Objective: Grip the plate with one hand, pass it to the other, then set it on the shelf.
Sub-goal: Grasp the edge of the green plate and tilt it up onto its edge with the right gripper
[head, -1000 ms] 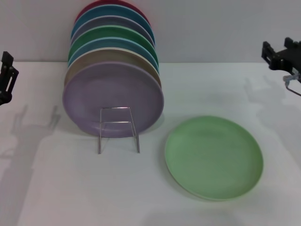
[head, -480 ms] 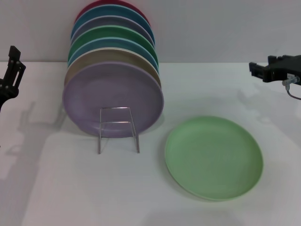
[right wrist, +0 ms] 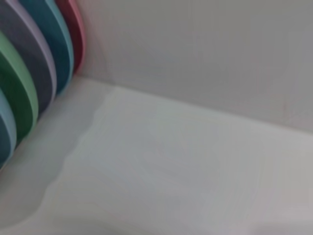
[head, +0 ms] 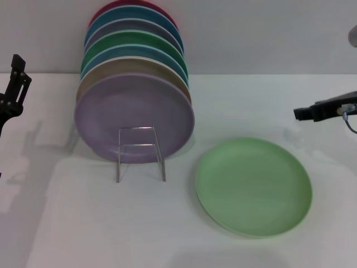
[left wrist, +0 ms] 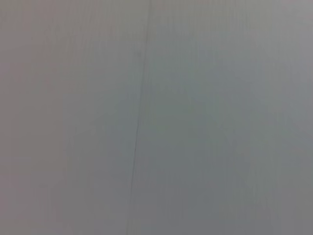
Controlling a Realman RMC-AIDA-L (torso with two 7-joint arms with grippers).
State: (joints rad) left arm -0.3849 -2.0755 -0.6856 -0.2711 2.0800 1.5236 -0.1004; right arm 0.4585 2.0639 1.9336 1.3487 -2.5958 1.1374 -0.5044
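The light-green plate (head: 254,187) lies clear of the rack with its rim open to the robot's right gripper, so the right gripper should go on moving down until its fingers are on both sides of the plate's rim (head: 300,163).
The pale light-green plate (head: 254,187) lies flat on the white table, at the right front. The shelf (head: 140,152), a thin silver wire rack, stands left of it, holding a row of plates on edge. My right gripper (head: 305,113) hovers above the table just beyond the plate's far right rim, apart from it and pointing left. My left gripper (head: 15,84) hangs at the far left edge, away from both. The left wrist view holds only a grey wall. In the right wrist view the plate is out of sight.
Several coloured plates stand on edge in the rack, with a lilac plate (head: 134,114) foremost, then beige, blue, emerald and others up to a red plate (right wrist: 76,34) at the back. A grey wall (head: 262,33) closes off the table's rear.
My right gripper has come down and inward from the upper right, toward the plate's far rim. The left gripper rose slightly at first, then held. The plate and rack have not moved.
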